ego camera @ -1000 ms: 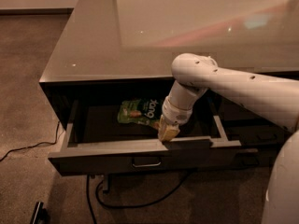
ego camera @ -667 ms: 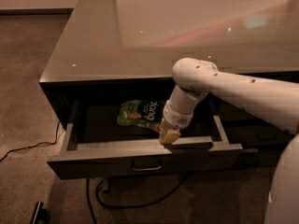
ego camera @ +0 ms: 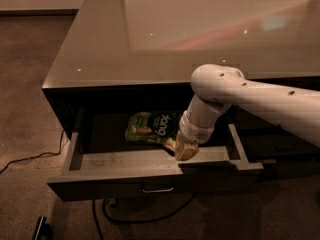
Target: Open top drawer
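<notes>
Next, I catch the front panel's inner edge [ego camera: 197, 169] and pull the drawer farther out, because the top drawer sits partly [ego camera: 105, 116] under the countertop and my gripper is inside it.
The top drawer [ego camera: 120, 181] stands pulled out from under the glossy countertop [ego camera: 150, 39], its dark front panel facing me with a small metal pull handle [ego camera: 157, 189] at its centre. Its grey floor and sides show. A green snack bag [ego camera: 151, 127] lies inside toward the back. My gripper [ego camera: 184, 151] hangs from the white arm [ego camera: 250, 101] and reaches down into the drawer, just behind the front panel's inner edge and to the right of the handle, beside the bag.
Another column of dark drawers [ego camera: 282, 146] sits to the right, partly behind my arm. A black cable [ego camera: 30, 156] runs across the carpet at the left and under the cabinet. A small dark object [ego camera: 40, 228] lies on the floor at bottom left.
The drawer has slid a little further out toward me, and my gripper has moved with its front edge.
</notes>
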You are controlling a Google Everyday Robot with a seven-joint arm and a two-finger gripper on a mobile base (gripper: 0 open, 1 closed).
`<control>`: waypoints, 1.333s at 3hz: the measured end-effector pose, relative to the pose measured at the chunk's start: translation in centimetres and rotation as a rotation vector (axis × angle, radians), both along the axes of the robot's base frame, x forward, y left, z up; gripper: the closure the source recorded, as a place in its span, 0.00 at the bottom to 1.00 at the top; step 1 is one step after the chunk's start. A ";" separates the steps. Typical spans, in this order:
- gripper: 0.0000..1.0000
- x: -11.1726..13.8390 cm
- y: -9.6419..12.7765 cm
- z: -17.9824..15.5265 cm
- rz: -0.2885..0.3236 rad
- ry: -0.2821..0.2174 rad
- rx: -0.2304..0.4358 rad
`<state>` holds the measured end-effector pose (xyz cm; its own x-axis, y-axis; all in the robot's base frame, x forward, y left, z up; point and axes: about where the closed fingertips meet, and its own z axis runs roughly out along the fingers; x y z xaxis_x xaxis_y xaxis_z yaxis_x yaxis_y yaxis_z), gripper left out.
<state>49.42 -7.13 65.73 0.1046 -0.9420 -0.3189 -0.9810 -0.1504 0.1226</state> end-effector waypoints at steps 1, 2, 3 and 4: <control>1.00 -1.9 -0.8 1.0 -0.016 -0.005 0.000; 1.00 -3.3 -1.0 1.6 -0.016 -0.008 0.003; 1.00 -4.3 -1.1 1.9 -0.009 -0.009 -0.003; 0.81 -4.3 -1.1 1.9 -0.009 -0.009 -0.003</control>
